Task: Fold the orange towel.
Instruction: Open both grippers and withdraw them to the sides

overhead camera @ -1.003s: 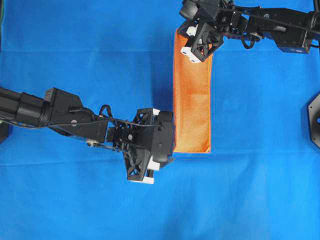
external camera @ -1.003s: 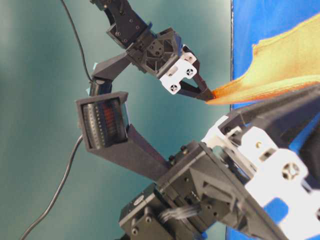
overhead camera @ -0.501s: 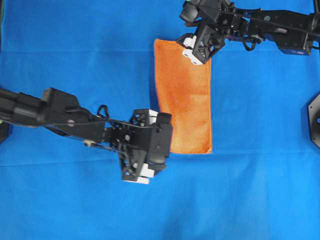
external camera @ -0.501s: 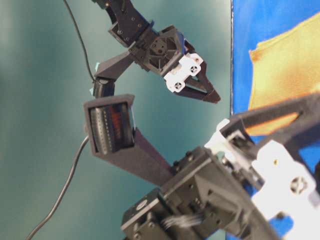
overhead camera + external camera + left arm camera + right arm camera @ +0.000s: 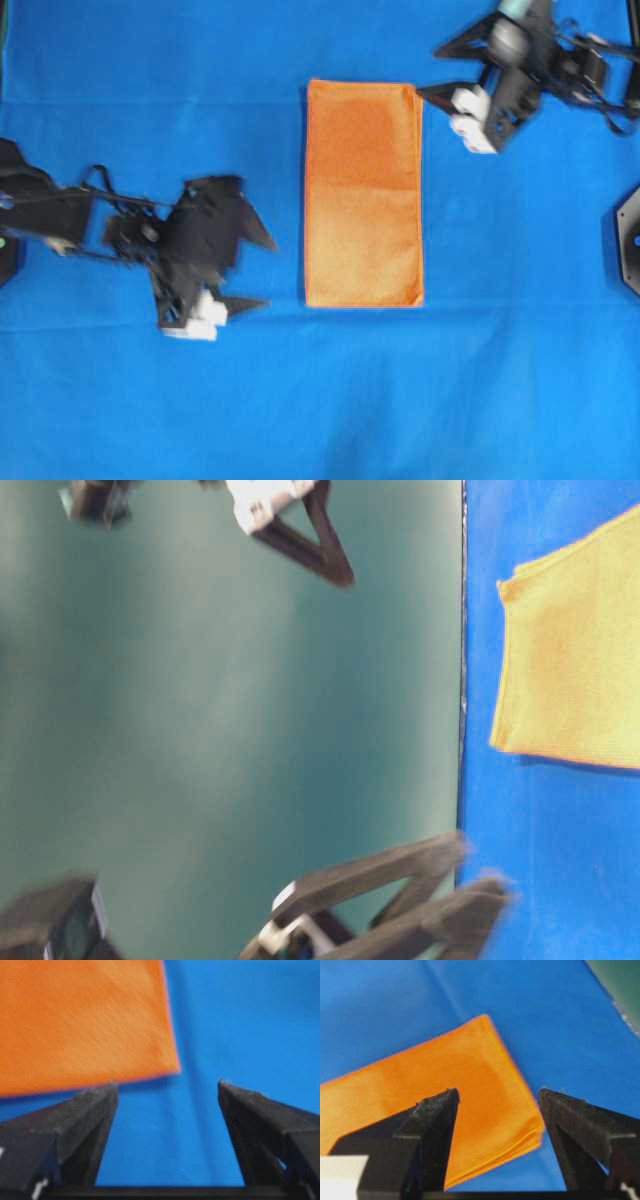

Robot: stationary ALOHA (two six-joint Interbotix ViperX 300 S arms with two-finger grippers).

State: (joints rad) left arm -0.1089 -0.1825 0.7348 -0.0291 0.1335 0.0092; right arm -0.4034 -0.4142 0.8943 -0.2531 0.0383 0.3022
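Note:
The layers at the towel's far corner lie closely stacked (image 5: pixel 527 1138), so the orange towel's far half (image 5: pixel 363 132) will fold over in one piece when I bring it nearer.
The orange towel (image 5: pixel 363 195) lies flat on the blue cloth as a folded upright rectangle, several layers thick at its corner. It also shows in the table-level view (image 5: pixel 575 650). My left gripper (image 5: pixel 262 272) is open and empty, well left of the towel's near left corner. The left wrist view shows its jaws wide apart (image 5: pixel 167 1087) over bare blue cloth, with the towel corner (image 5: pixel 80 1020) beyond them. My right gripper (image 5: pixel 432 72) is open and empty just right of the towel's far right corner. In the right wrist view (image 5: pixel 497 1092) the stacked towel corner (image 5: pixel 470 1085) lies between and beyond the jaws.
A blue cloth (image 5: pixel 150 400) covers the whole table. A black mount (image 5: pixel 630 240) sits at the right edge and a dark base (image 5: pixel 6 265) at the left edge. A green wall (image 5: pixel 200 730) stands past the table's edge.
Both grippers have let go of the towel and pulled away, the left one to the left, the right one to the right. The lifted fold has dropped flat into a wider rectangle.

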